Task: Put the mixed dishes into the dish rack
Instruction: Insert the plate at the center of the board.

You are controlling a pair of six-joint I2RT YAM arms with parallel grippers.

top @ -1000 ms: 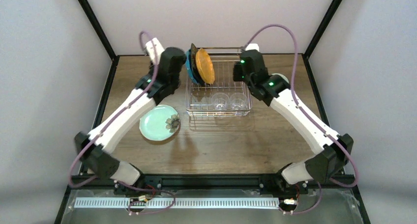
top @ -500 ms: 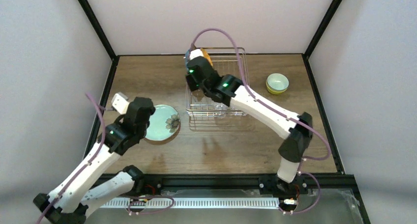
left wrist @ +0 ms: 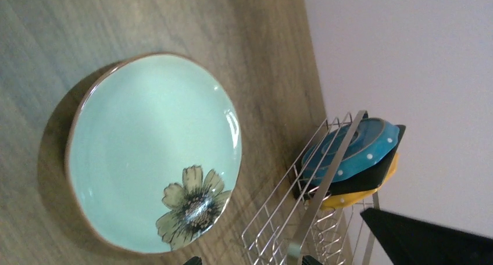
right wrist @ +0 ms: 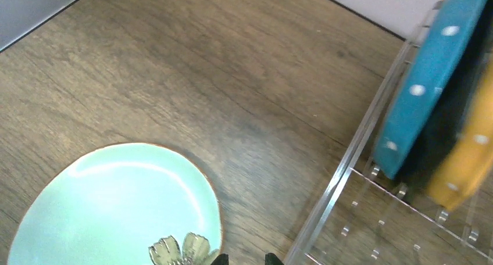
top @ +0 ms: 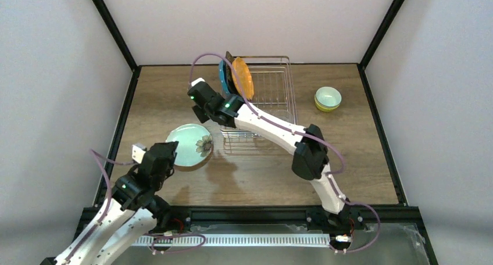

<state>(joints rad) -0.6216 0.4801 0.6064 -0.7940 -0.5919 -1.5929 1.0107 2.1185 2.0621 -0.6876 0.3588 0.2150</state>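
The pale green plate (top: pixel 189 144) is lying flat under my left gripper. Next, I swing back and reach in low at the rim (top: pixel 167 139) that is farthest from the rack.
The dish rack (top: pixel 273 85) stands at the back middle, with the blue (top: pixel 223 79), black and orange (top: pixel 242 78) plates on edge at its left end. A clear glass cup (top: pixel 283 115) shows faintly at its near right. The pale green plate (top: pixel 189 144) with a flower lies flat on the table left of the rack (left wrist: pixel 314 218). My right gripper (top: pixel 200 110) hangs between that plate (right wrist: pixel 116 212) and the rack (right wrist: pixel 349 178), its tips (right wrist: pixel 246 258) a narrow gap apart, holding nothing. My left gripper (top: pixel 168 154) sits at the plate's near-left edge (left wrist: pixel 151 154), open wide (left wrist: pixel 251 261) and holding nothing.
Two small stacked bowls (top: pixel 328 98), mint on yellow-green, sit on the table right of the rack. The right arm (top: pixel 273 131) stretches across the rack's near edge. Black frame posts and grey walls close in the table on three sides.
My left arm pulled back from the rack to the near left and opened wider. My right arm swung across the rack to its left side, its jaws narrowing.
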